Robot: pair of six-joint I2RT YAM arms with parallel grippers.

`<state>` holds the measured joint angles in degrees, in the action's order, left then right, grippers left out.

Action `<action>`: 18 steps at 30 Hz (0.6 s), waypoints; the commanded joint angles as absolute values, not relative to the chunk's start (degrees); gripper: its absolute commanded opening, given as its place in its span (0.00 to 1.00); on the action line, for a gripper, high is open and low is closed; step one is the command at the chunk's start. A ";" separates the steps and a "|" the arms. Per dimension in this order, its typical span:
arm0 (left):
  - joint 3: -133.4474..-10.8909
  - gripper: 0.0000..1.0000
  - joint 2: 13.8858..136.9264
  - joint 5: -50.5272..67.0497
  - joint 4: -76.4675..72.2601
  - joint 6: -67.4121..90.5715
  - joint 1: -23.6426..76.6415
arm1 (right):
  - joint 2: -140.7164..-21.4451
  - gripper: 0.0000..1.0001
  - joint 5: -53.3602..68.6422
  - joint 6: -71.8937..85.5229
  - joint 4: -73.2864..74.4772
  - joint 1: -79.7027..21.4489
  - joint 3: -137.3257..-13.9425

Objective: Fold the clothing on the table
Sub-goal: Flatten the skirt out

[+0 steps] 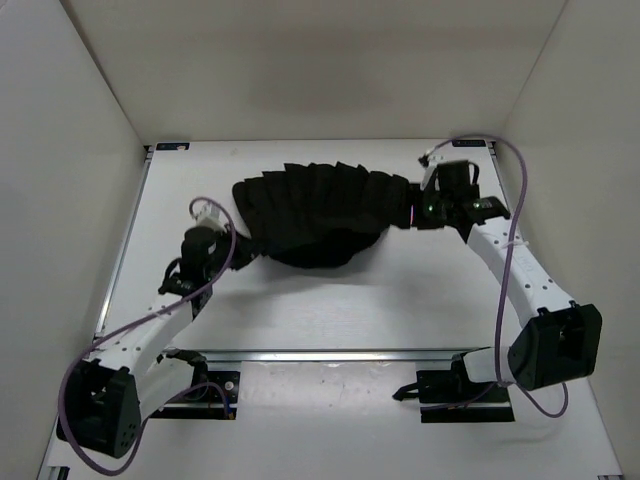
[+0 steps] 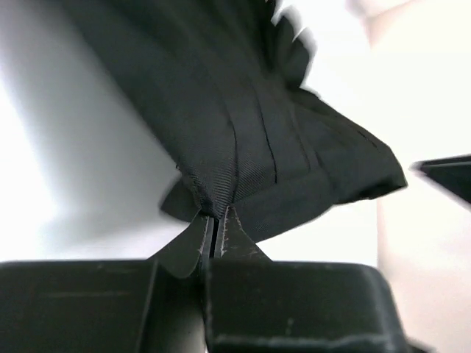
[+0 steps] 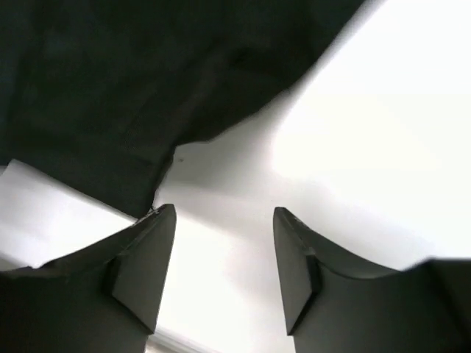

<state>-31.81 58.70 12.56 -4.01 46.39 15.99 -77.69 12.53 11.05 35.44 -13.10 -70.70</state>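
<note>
Only my left gripper holds the clothing, and my right gripper is still open and empty beside it, so the right one needs to close on the clothing next; it's too early for both to pull the near edge (image 1: 320,264) straight.
The clothing (image 1: 320,212) is a black pleated garment lying across the far middle of the white table (image 1: 330,310), its pleats fanned along the back. My left gripper (image 1: 237,248) is at its near left corner and is shut on a pinch of the clothing's (image 2: 250,140) edge, which lifts off the table from the left gripper (image 2: 215,220). My right gripper (image 1: 413,212) stands at the garment's right end. In the right wrist view the right gripper (image 3: 224,217) is open with bare table between its fingers, and the clothing (image 3: 132,81) lies just beyond the left fingertip.
White enclosure walls rise to the left, right and back of the table. Metal rails (image 1: 330,354) run along the near edge, by the arm bases. Purple cables (image 1: 520,180) loop off both arms.
</note>
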 commanded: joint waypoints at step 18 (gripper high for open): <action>-5.90 0.00 44.57 11.60 5.63 47.10 14.41 | -80.59 0.47 18.20 25.58 15.12 -19.07 -40.61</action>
